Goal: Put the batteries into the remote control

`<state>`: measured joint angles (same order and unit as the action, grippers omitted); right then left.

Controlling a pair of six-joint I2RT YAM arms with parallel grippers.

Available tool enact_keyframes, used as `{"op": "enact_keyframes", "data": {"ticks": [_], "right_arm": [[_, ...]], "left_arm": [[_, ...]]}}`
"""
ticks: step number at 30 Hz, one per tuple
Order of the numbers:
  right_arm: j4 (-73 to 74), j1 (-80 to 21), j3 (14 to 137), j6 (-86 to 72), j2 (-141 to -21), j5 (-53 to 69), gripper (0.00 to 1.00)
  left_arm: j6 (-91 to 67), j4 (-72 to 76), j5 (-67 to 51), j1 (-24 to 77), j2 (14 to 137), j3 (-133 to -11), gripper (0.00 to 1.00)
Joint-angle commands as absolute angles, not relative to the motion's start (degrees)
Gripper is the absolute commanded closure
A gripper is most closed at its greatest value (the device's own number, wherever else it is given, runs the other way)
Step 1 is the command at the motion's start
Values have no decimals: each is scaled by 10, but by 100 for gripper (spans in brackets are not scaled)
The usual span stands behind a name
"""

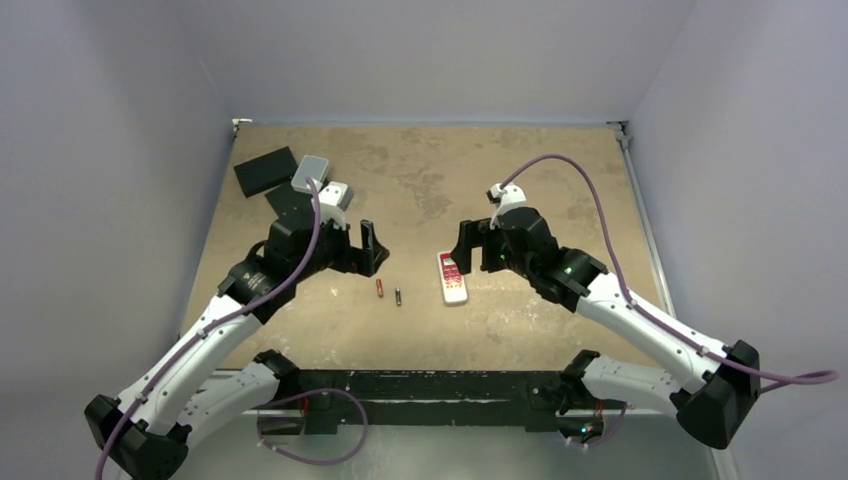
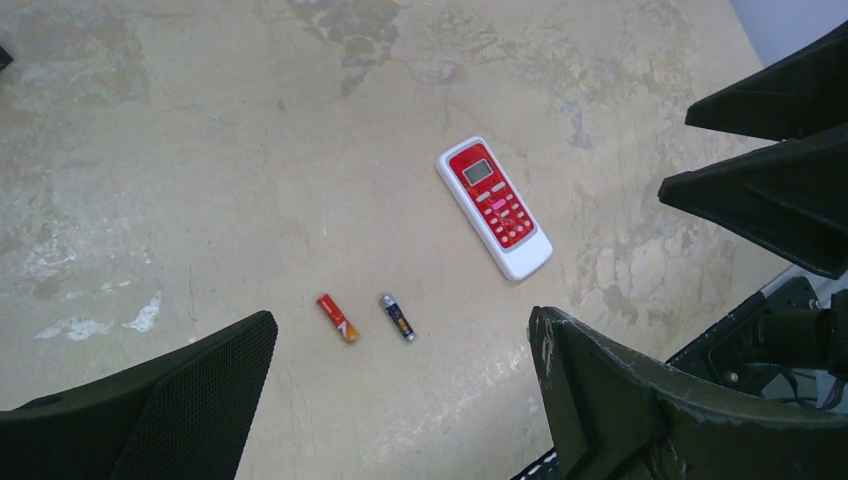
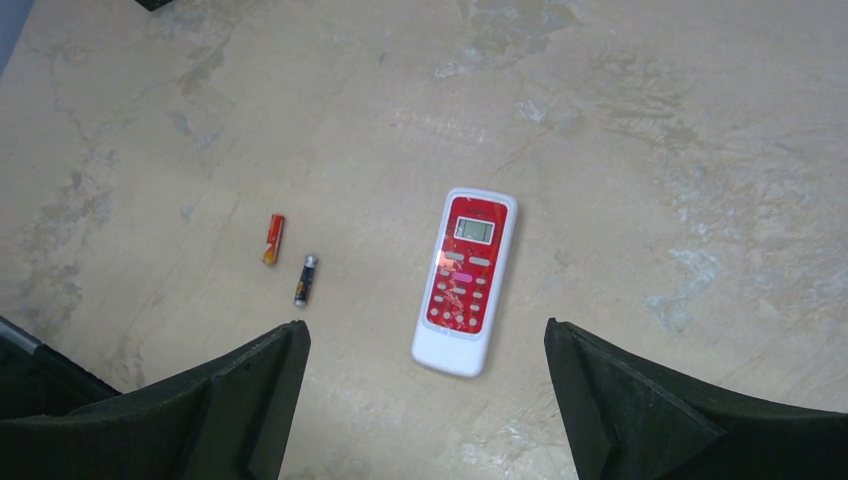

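Note:
The remote control's white end (image 1: 456, 299) points toward the robot's open right gripper and is clear of both batteries, so the fingers should keep going down until they straddle its narrow width (image 3: 450, 350).
The remote control (image 1: 453, 277) lies face up on the table, its red-and-white panel showing. It also shows in the left wrist view (image 2: 494, 208) and the right wrist view (image 3: 465, 281). The reddish-orange battery (image 1: 379, 288) and the dark battery (image 1: 398, 296) lie side by side left of it, apart from each other; both show in the wrist views (image 2: 337, 318) (image 2: 396, 317) (image 3: 274, 239) (image 3: 305, 280). My left gripper (image 1: 362, 250) hovers open and empty above and left of the batteries (image 2: 403, 335). My right gripper (image 1: 478, 247) hovers open and empty above the remote's right side (image 3: 425, 330).
Two flat black slabs (image 1: 265, 170) (image 1: 290, 205) and a light grey rounded box (image 1: 311, 172) lie at the far left of the table. A black rail (image 1: 420, 385) runs along the near edge. The right gripper's fingers (image 2: 780, 170) show at the left wrist view's right edge.

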<state>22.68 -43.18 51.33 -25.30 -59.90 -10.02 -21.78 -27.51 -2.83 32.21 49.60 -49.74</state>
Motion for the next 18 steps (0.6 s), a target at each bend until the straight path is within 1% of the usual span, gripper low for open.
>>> {"op": "enact_keyframes", "data": {"ticks": [1,13,18], "right_arm": [[216,-440,510,-290,-620,-77,1],[225,-480,514,-337,-681,-98,2],[239,-501,519,-353,-715,-125,2]], "left_arm": [[-217,-252,-62,321,482,-482,1],[-223,-267,-72,321,468,-470,1],[-227,-267,-72,320,465,-462,1]]}}
